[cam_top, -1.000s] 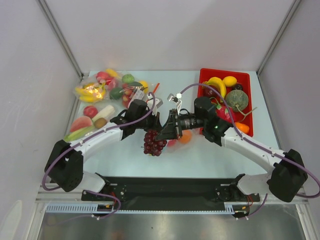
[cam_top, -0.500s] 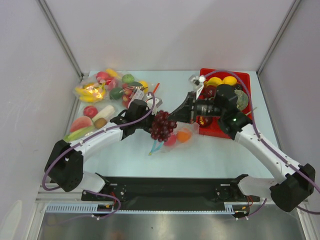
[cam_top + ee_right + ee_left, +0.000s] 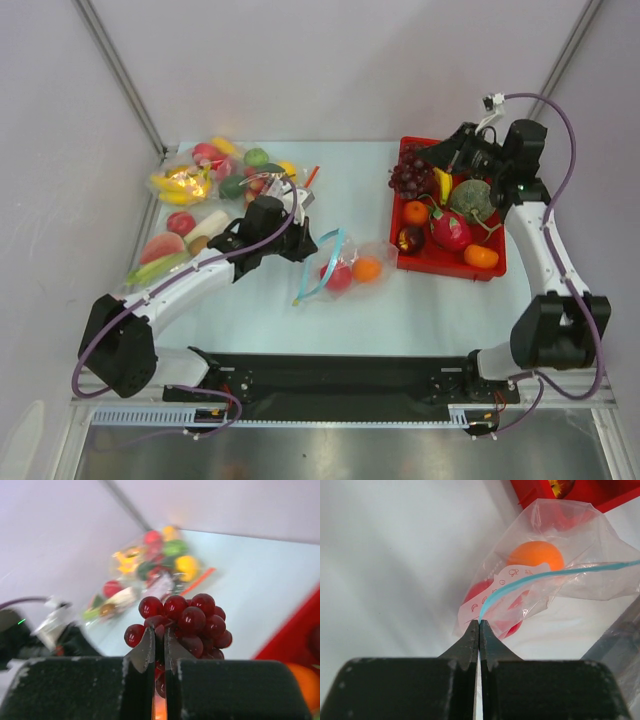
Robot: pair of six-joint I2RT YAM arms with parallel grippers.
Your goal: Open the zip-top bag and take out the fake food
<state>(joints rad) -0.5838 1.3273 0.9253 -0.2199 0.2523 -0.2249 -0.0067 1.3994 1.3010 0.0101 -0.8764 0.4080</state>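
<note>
The dark red grapes [image 3: 408, 178] are hanging free over the red tray's rim. My right gripper should keep carrying them until they get behind the green melon [image 3: 475, 180], and then let go.
The clear zip-top bag [image 3: 350, 262] lies mid-table with its blue-green zip strip [image 3: 322, 258] gaping open. An orange fruit [image 3: 367, 269] and a red fruit [image 3: 338, 277] are inside it. My left gripper [image 3: 303, 243] is shut on the strip's end; in the left wrist view the tips [image 3: 479, 623] pinch the strip [image 3: 520, 582], with the orange fruit [image 3: 535, 556] behind. My right gripper [image 3: 432, 160] is shut on a bunch of dark red grapes [image 3: 407, 176] held above the red tray's [image 3: 440, 270] back left corner. The right wrist view shows the grapes [image 3: 192, 620] between the tips [image 3: 160, 630].
The red tray holds an orange, a pink dragon fruit [image 3: 450, 230], a green melon [image 3: 470, 198], a banana and other fruit. Several filled clear bags [image 3: 215, 172] and loose fruit [image 3: 170, 250] lie at the back left. The enclosure walls stand on three sides.
My right gripper has carried the grape bunch from the bag up and right, to above the red tray. My left gripper has kept hold of the bag's strip, and the bag mouth now gapes.
</note>
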